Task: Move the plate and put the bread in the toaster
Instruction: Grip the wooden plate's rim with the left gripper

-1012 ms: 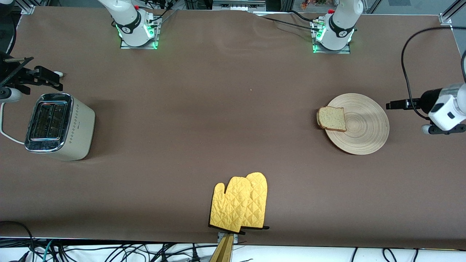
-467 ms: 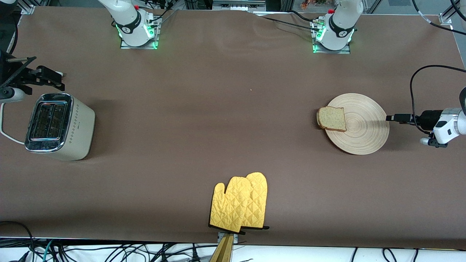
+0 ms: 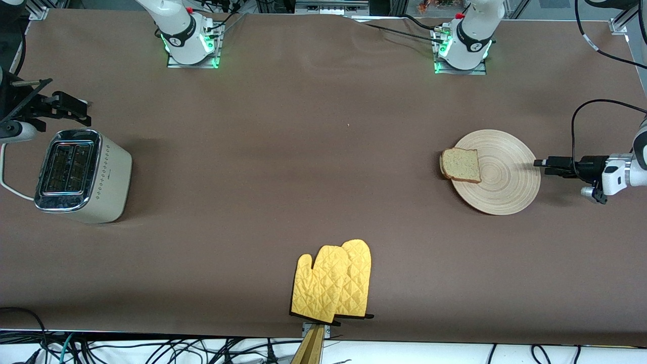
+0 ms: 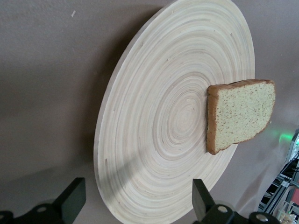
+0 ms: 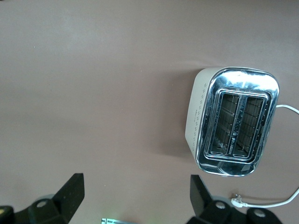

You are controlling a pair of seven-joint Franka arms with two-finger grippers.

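I should keep moving in until my left gripper's open fingers can close on the plate's outer rim (image 4: 126, 215), which faces them, clear of the bread (image 3: 461, 165).
The pale wooden plate (image 3: 500, 174) lies toward the left arm's end of the table, and it fills the left wrist view (image 4: 163, 116). The bread (image 3: 461, 165) lies on the plate's rim on the side toward the table's middle; it shows in the left wrist view (image 4: 240, 114) too. My left gripper (image 3: 545, 164) is open, low, right at the plate's outer rim, its fingers (image 4: 72, 198) spread on either side of the edge. The cream-white toaster (image 3: 81, 174) stands at the right arm's end, slots up (image 5: 236, 123). My right gripper (image 3: 76, 108) is open in the air beside the toaster.
A pair of yellow oven mitts (image 3: 333, 283) lies near the table's edge closest to the front camera. The toaster's white cord (image 3: 7, 187) loops back, its plug lying on the table. The arm bases (image 3: 189, 40) stand along the table's edge farthest from the front camera.
My left gripper has dropped lower and moved in to the plate's outer rim. My right gripper has barely moved. Plate, bread and toaster have stayed put.
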